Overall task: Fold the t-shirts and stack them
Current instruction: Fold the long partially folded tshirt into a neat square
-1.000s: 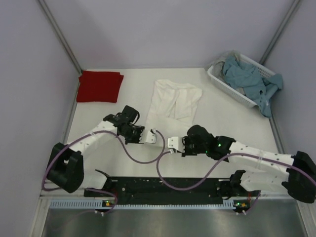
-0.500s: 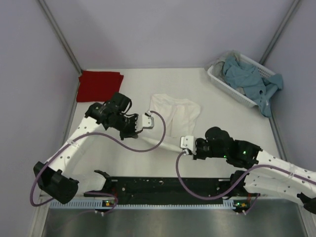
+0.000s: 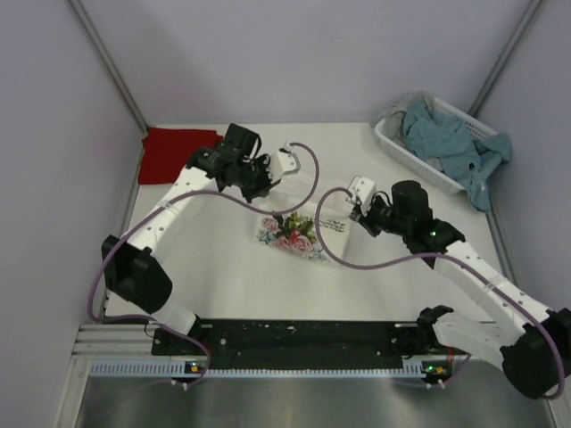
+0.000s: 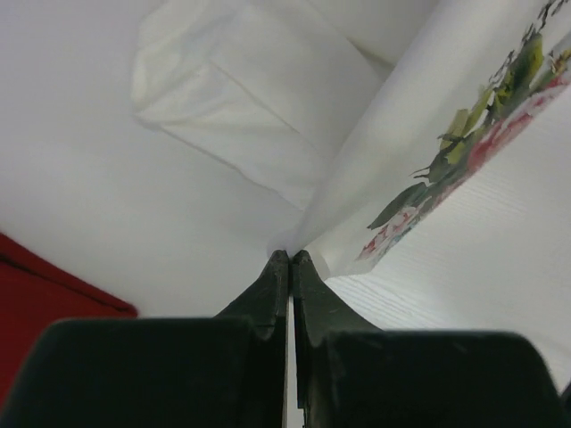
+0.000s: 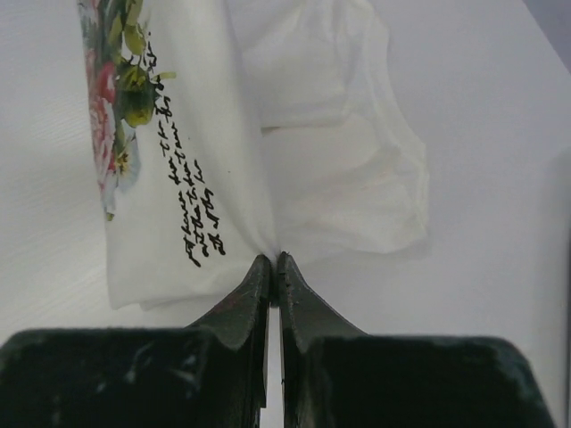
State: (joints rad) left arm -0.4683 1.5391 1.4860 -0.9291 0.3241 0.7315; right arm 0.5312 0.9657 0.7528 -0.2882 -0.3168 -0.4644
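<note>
My left gripper should keep pulling the white t-shirt's edge (image 3: 312, 205) toward the table's far edge (image 3: 299, 134) until the print is flat, because the t-shirt's edge stretches from one gripper to the other with the print facing up.
The white t-shirt (image 3: 290, 234) lies mid-table with part of it turned over, so its pink-rose print faces up. My left gripper (image 3: 284, 171) is shut on one edge of it; the left wrist view shows the closed jaws pinching white cloth (image 4: 357, 178) beside the print. My right gripper (image 3: 357, 198) is shut on another edge; in the right wrist view the white cloth (image 5: 223, 160), with print and black script, fans out from the closed jaws. The folded dark red t-shirt (image 3: 169, 156) lies at the far left, partly behind my left arm, and shows in the left wrist view (image 4: 36, 299).
A white slotted basket (image 3: 403, 150) holding crumpled blue-grey cloth (image 3: 451, 147) stands at the far right corner. Purple cables loop from both wrists over the shirt. Grey walls close in the table on the left, back and right.
Both grippers moved from near the front edge toward the back, carrying the white shirt's edge over itself. The floral print now shows face up.
</note>
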